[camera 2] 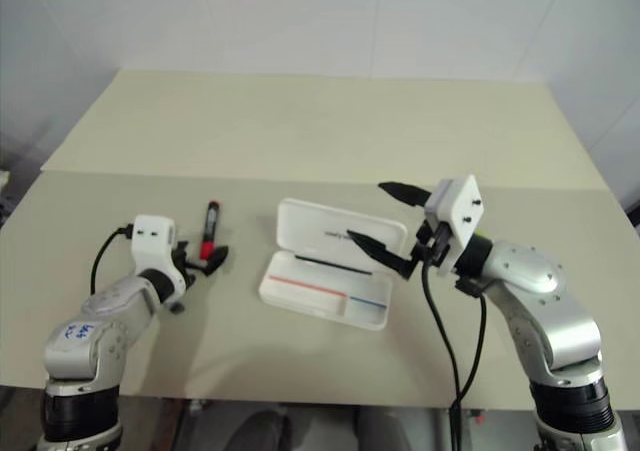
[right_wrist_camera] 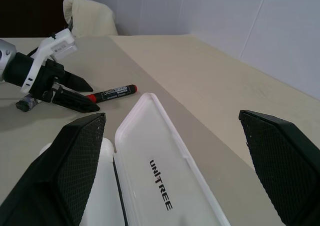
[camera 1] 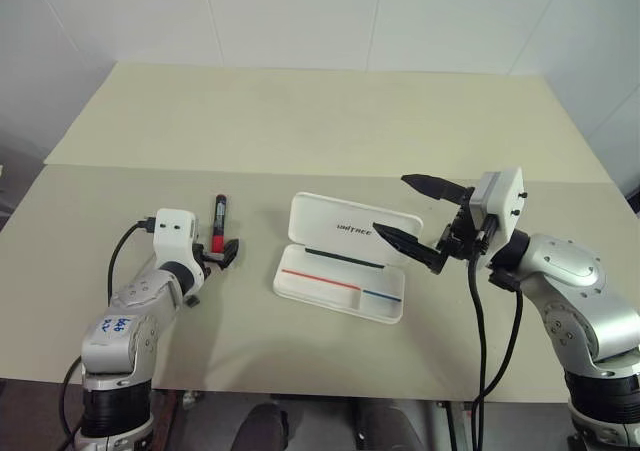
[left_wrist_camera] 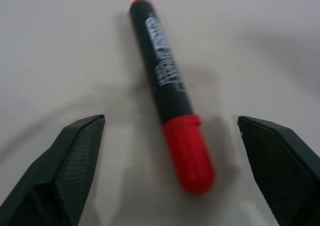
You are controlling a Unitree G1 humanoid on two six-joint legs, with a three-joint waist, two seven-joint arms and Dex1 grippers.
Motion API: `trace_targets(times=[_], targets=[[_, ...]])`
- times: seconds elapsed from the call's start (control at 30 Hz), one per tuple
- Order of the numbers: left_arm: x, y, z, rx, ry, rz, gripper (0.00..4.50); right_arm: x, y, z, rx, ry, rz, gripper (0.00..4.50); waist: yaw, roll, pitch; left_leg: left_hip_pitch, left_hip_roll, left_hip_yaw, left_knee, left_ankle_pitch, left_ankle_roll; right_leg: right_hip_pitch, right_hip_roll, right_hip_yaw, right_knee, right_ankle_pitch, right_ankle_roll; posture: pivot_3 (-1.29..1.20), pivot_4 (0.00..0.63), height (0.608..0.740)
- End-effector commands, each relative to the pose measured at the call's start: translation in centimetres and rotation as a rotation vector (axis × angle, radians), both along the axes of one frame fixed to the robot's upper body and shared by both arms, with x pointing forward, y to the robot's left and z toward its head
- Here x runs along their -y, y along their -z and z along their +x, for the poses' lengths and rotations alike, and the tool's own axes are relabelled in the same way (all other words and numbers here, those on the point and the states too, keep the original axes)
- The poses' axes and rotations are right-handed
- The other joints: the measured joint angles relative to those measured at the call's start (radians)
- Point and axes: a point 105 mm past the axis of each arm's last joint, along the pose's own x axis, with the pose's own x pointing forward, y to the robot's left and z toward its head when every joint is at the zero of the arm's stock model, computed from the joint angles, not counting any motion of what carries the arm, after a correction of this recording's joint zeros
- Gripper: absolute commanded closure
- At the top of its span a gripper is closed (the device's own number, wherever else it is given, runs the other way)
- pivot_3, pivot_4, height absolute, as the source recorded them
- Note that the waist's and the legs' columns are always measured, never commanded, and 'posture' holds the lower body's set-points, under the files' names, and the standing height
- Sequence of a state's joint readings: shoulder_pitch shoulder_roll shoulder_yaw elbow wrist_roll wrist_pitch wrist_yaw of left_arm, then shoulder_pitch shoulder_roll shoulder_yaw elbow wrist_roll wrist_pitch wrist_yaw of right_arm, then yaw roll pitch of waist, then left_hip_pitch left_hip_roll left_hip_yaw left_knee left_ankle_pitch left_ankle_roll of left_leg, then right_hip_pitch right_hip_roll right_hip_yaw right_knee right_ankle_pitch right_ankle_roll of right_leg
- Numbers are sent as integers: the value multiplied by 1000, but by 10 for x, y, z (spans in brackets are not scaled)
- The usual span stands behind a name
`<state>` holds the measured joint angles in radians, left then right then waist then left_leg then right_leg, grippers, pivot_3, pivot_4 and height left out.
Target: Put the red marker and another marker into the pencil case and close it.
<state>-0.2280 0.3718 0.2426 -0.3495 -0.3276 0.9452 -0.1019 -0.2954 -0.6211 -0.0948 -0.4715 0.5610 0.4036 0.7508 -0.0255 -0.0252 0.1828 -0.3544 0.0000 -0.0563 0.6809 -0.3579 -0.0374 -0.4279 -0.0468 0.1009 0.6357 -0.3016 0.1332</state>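
The red line (camera 1: 320,280) runs along the edge of a long divider in the tray, so the red-capped marker will come to rest lengthwise next to that divider when the robot lowers it in.
The red marker (camera 1: 218,223), black-bodied with a red cap, lies on the table left of the pencil case. My left gripper (camera 1: 218,254) is open and low over the table, one finger on each side of the cap end (left_wrist_camera: 189,153); I cannot tell whether they touch it. The white pencil case (camera 1: 338,283) lies open at mid-table, its lid (camera 1: 352,229) folded back and a red and blue line inside the tray. To the right of the case and above its right end, my right gripper (camera 1: 415,214) hangs open and empty. Another marker is out of view.
A small grey stub (right_wrist_camera: 24,104) lies on the table beside my left wrist. The beige table (camera 1: 320,121) stretches far behind the case to the white wall. Its front edge (camera 1: 300,399) runs just below the case.
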Motion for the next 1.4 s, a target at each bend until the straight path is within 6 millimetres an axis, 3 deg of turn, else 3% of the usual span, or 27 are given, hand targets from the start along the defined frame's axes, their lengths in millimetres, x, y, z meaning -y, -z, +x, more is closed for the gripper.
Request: trace_targets(times=[0.03,0.13,0.37,0.43,0.63,0.73,0.9,0.97,1.13,1.27,1.4], targets=[[-2,-1,2,-2,-19,6,217,3,-13,-10,48,-24,-14,0,0,0,0,0,0,0,0,0,0,0,0,0,0,0,0,0,150,740],[-3,-1,5,-7,-22,3,931,1,-10,-18,12,-86,-50,0,1,0,0,0,0,0,0,0,0,0,0,0,0,0,0,0,150,740],[-3,-1,10,-13,-13,11,3417,3,-6,-29,-39,-184,-124,0,12,0,0,0,-1,-1,0,0,0,1,0,-1,0,0,0,0,150,740],[-1,-1,10,-15,-8,8,3928,3,-7,-28,-36,-183,-127,0,20,0,0,0,-1,-1,0,0,0,1,0,-1,0,0,0,0,150,740],[5,-6,9,10,8,-11,3936,3,-7,-25,-27,-169,-117,0,25,0,0,0,0,-1,0,0,0,1,0,-1,-2,0,0,0,150,740],[9,-18,11,66,18,-42,3936,3,-7,-23,-24,-160,-114,0,28,0,0,0,0,-1,0,0,0,1,-1,-1,-3,0,0,0,150,740],[20,-56,12,255,111,-95,3936,6,-8,-22,-20,-144,-110,0,28,0,0,-2,0,-3,0,1,-1,1,-1,-3,-4,0,0,0,150,740],[21,-81,8,391,186,-82,3936,9,-8,-21,-19,-122,-105,0,27,0,0,-2,0,-3,-1,3,-5,1,-1,-3,-5,0,0,0,150,740],[22,-105,-4,532,353,-35,3936,20,-12,-15,-2,-42,-71,0,24,0,0,-2,1,-3,-3,3,-5,0,0,-3,-7,0,0,0,150,740],[42,-114,-25,597,647,50,3936,29,-17,-11,19,25,-53,0,25,0,0,-3,0,-3,-3,3,-5,1,-1,-4,-8,0,0,0,150,740],[51,-112,-34,600,795,94,3936,36,-20,-11,31,63,-49,0,26,0,0,-3,0,-3,-3,3,-5,1,-1,-4,-9,0,0,0,150,740]])
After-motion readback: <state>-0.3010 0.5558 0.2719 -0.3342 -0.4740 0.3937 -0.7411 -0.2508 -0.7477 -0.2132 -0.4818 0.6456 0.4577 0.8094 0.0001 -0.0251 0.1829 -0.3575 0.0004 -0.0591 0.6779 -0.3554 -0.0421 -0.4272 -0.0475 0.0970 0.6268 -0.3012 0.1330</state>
